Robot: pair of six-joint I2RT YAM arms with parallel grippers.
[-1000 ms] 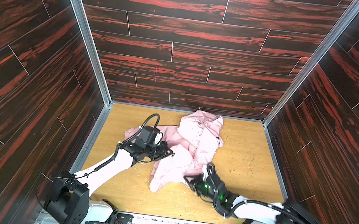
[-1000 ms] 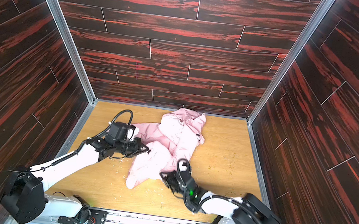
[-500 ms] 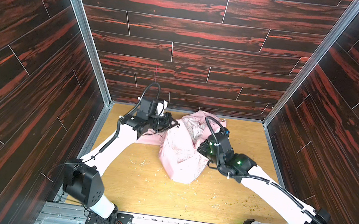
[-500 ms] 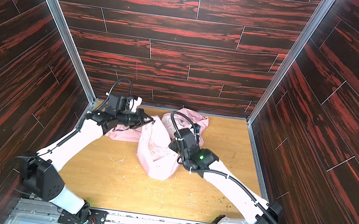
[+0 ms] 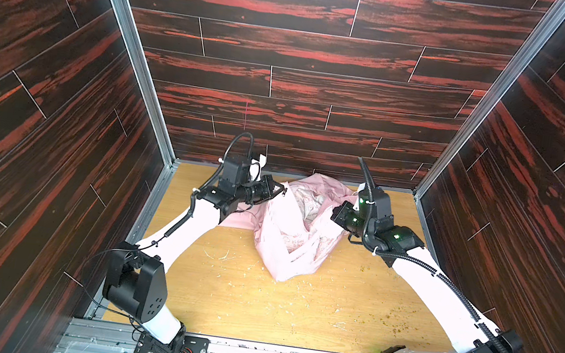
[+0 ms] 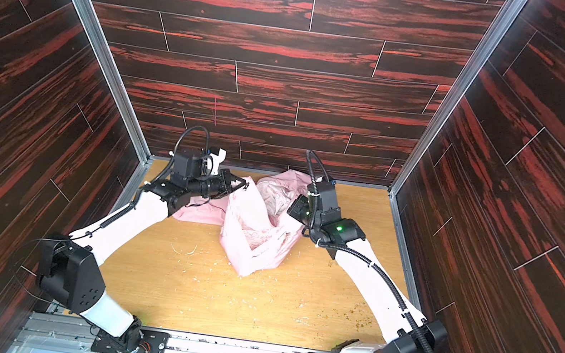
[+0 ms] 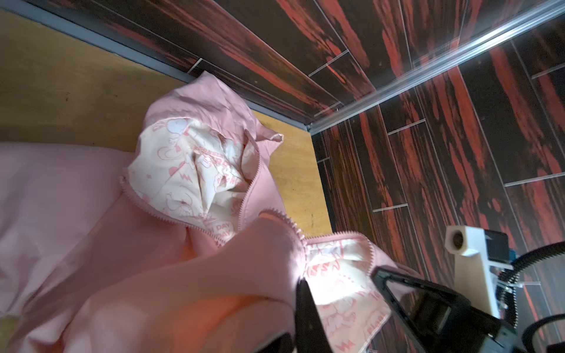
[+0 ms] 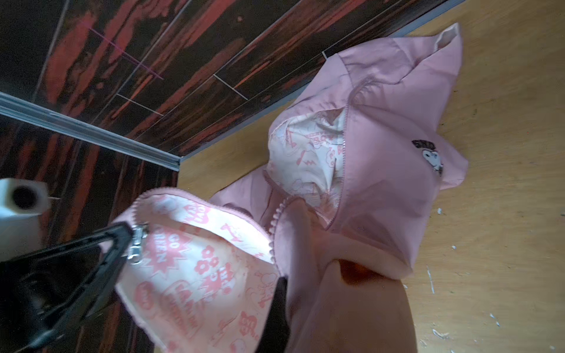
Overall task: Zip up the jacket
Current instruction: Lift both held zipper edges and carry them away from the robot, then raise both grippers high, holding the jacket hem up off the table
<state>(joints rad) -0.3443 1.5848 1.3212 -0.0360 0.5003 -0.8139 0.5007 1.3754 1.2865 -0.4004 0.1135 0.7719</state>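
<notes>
The zipper slider (image 5: 285,191) hangs at my left gripper, far from the jacket's opposite front edge (image 5: 329,217), so next I lift both and bring that edge to the slider.
The light pink jacket (image 5: 293,237) (image 6: 254,233) hangs bunched between my two grippers, its lower part resting on the table. Its zipper is undone, and the pale printed lining (image 7: 195,171) (image 8: 195,262) shows. My left gripper (image 5: 281,189) (image 6: 243,184) (image 7: 301,282) is shut on one front edge beside the zipper teeth (image 7: 171,217). The metal zipper slider (image 8: 137,244) sits right at its black finger. My right gripper (image 5: 336,215) (image 6: 292,207) (image 8: 282,278) is shut on the opposite front edge. The small dark-and-white chest logo (image 8: 428,156) faces the right wrist camera.
The wooden table (image 5: 255,305) carries scattered pale crumbs (image 5: 221,253) and darker specks (image 5: 398,327) towards the front. Dark red wood-patterned walls (image 5: 286,84) close in the back and both sides, with the back wall just behind the jacket.
Both grippers have risen from low on the table, moved towards the back wall and spread apart. The jacket has come up with them and now hangs opened between them.
</notes>
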